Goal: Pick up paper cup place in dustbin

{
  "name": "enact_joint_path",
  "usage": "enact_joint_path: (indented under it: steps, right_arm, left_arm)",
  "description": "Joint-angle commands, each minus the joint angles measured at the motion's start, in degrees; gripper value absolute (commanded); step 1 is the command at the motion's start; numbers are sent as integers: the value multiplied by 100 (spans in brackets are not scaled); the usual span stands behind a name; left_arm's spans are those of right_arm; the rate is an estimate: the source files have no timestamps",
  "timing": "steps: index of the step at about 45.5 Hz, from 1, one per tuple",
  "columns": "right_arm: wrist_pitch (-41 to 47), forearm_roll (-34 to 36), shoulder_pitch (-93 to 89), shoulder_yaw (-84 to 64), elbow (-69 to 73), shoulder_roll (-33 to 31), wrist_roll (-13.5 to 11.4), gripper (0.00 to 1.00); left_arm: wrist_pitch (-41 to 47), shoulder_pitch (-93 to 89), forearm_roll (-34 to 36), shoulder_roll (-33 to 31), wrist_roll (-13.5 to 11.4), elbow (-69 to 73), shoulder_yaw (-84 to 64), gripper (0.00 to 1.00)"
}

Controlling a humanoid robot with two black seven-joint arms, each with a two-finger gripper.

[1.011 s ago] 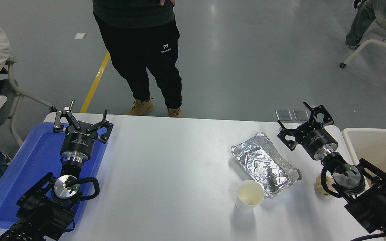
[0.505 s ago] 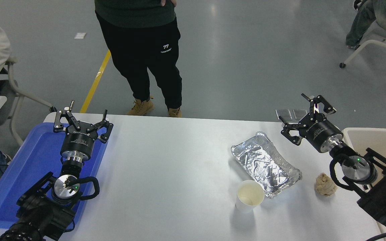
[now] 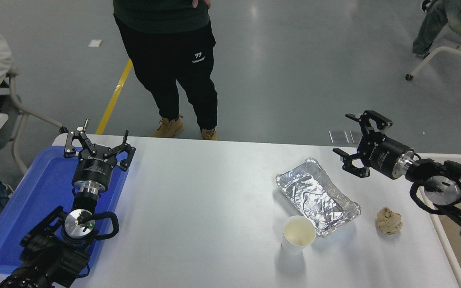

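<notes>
The paper cup's base stands in front of the foil tray [image 3: 317, 196], so the foil tray will stay put when I lift the paper cup.
The paper cup [image 3: 297, 234] stands upright on the white table, right of the middle near the front, touching the near corner of the foil tray. It is white with a cream inside. The dustbin [image 3: 446, 248] shows only as an off-white rim and beige inside at the right edge, mostly behind my right arm. My right gripper [image 3: 352, 138] is open and empty. It hangs above the table's far right, beyond the foil tray and well away from the cup. My left gripper [image 3: 96, 140] is open and parked over the blue tray at the left.
A crinkled silver foil tray [image 3: 317, 197] lies just behind the cup. A crumpled tan paper ball [image 3: 389, 221] lies right of it. A blue plastic tray [image 3: 34, 200] covers the left end. A person [image 3: 170, 60] stands at the far side.
My right arm has swung back and to the right, turning the gripper to point left and uncovering the tan paper ball. The cup, foil tray and left arm have not moved.
</notes>
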Motion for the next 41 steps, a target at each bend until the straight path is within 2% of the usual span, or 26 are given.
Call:
enact_joint_path:
  steps: [1, 8, 20, 41]
  right_arm:
    - [12, -1326, 690, -835, 518, -362, -24, 100]
    - [21, -1414, 1525, -1854, 782, -546, -24, 100]
    - [47, -1423, 3019, -3709, 975, -467, 2, 100]
    - [56, -1423, 4303, -5257, 1380, 437, -33, 100]
  left_arm:
    - [0, 0, 0, 0, 0, 0, -3, 100]
    - [0, 0, 0, 0, 0, 0, 6, 100]
    - [0, 0, 0, 0, 0, 0, -3, 100]
    - [0, 0, 0, 0, 0, 0, -3, 100]
